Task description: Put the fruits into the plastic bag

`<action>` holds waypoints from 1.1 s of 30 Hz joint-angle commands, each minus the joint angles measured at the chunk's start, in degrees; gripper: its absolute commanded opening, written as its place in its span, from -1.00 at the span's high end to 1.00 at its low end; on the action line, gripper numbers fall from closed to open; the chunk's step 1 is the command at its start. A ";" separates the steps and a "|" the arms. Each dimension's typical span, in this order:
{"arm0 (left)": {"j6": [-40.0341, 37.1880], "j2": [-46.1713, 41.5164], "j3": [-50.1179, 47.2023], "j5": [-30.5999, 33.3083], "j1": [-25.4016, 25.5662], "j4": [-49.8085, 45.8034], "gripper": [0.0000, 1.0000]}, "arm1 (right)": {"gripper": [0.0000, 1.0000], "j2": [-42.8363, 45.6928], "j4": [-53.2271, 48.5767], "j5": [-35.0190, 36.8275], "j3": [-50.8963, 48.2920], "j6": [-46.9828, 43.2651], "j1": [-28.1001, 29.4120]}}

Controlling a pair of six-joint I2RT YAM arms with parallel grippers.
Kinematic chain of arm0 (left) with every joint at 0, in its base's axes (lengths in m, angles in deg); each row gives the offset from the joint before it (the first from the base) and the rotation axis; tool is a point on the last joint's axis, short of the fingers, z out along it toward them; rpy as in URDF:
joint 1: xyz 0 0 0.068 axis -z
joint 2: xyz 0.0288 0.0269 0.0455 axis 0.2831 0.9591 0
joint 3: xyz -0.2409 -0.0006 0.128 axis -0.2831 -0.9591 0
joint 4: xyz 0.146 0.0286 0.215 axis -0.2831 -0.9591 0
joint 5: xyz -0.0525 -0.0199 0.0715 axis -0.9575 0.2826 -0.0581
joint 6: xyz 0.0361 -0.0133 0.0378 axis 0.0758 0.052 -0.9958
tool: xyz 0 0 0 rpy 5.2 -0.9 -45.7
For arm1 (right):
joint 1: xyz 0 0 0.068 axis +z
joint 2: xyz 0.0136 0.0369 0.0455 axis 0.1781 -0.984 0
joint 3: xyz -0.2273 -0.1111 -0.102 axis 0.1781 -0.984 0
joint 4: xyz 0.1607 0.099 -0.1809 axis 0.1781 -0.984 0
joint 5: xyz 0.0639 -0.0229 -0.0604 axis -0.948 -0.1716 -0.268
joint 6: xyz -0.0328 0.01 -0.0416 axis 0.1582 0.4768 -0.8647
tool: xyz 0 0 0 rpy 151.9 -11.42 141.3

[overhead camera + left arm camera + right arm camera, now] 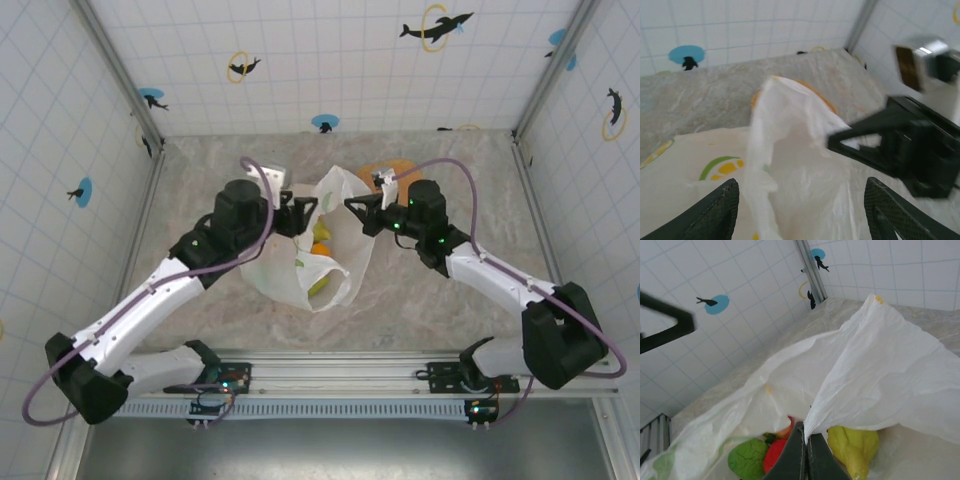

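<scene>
My grippers are about to lift both sides of the white plastic bag (277,275). Limp folds (342,286) are all around the orange, so the bag will sag into a pouch around the fruits when I lift.
The white plastic bag (300,262) lies mid-table with its mouth lifted. My right gripper (352,208) is shut on the bag's rim (850,390), pinching a thin fold at its tips (805,427). Under that fold sit fruits: a yellow pear (852,447), a red apple (776,457) and a wrinkled green piece (747,460). From above, an orange (320,247) and a pear (320,285) show through the bag. My left gripper (305,215) stands open (802,210) at the opposite side of the mouth, a raised fold of bag (790,150) between its wide fingers, not clamped.
A flat orange-tan tray (395,170) lies just behind the bag, partly covered by it. Tiled walls with metal corner posts (150,130) enclose the table on three sides. The right gripper's black body (910,150) is close in front of the left one.
</scene>
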 commanded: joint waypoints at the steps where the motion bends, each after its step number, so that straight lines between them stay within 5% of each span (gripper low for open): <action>1: -9.97 3.07 4.24 11.69 8.66 -12.38 -0.34 | 1.00 -1.35 4.16 -3.21 0.59 3.39 -0.61; 4: -12.91 4.33 5.73 11.10 13.71 -15.69 -0.34 | 1.00 -1.95 4.22 -3.58 1.06 3.74 -0.70; 10: -17.70 3.07 5.97 -1.83 14.95 -19.78 -0.34 | 1.00 -2.73 3.12 -3.14 2.14 3.84 -0.80; 16: -23.85 4.45 5.64 0.15 14.95 -23.49 -0.34 | 1.00 -3.08 2.91 -2.96 2.54 4.33 -0.79; 23: -27.54 5.26 4.61 -6.03 14.98 -21.31 -0.37 | 1.00 -3.60 1.86 -2.52 3.12 3.87 -0.79; 33: -31.55 9.98 3.05 -2.28 15.02 -17.40 -0.25 | 1.00 -3.69 1.67 -2.79 3.00 3.72 -0.96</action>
